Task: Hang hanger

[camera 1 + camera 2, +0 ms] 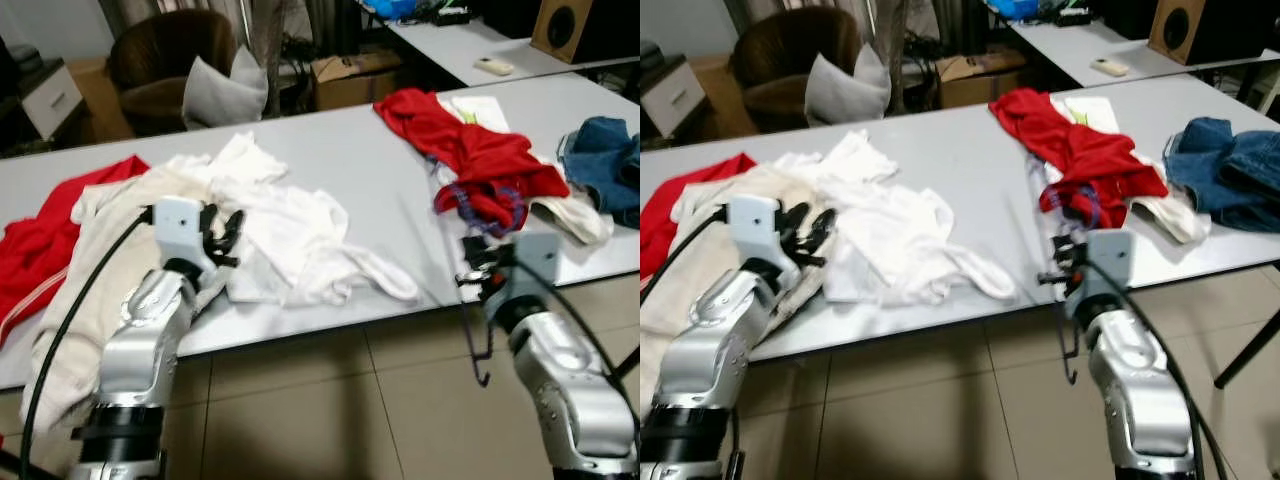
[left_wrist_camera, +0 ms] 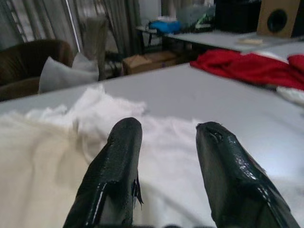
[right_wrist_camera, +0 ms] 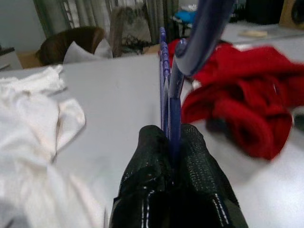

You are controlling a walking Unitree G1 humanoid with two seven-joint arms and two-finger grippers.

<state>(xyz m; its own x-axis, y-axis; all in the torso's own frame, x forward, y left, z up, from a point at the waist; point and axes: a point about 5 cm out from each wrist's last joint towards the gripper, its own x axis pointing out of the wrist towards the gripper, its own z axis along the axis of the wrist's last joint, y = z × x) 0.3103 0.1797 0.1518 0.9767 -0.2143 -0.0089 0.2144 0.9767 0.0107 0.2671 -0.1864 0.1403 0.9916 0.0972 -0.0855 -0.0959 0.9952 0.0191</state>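
The white garment (image 1: pixel 285 232) is crumpled in loose folds (image 1: pixel 335 268), so when I pick it up it will stretch out into a long drape with its lower end trailing.
My right gripper (image 1: pixel 478 268) is at the table's front edge, shut on a thin blue-purple hanger (image 3: pixel 171 85). One end of the hanger's frame (image 1: pixel 482 352) hangs below the table edge, and its hook is up by the red garment (image 1: pixel 470 150). In the right wrist view the two fingers (image 3: pixel 147 161) pinch the hanger's wire, with the red cloth just beyond. My left gripper (image 1: pixel 225 232) is open over a crumpled white garment (image 1: pixel 290 230), its fingertips (image 2: pixel 124 137) spread with nothing between them.
The long grey table (image 1: pixel 350 150) also carries a cream garment (image 1: pixel 90 260), a red one (image 1: pixel 30 250) at far left and jeans (image 1: pixel 605 160) at far right. Behind stand a brown armchair (image 1: pixel 165 60), a cardboard box (image 1: pixel 345 75) and a second table (image 1: pixel 470 45).
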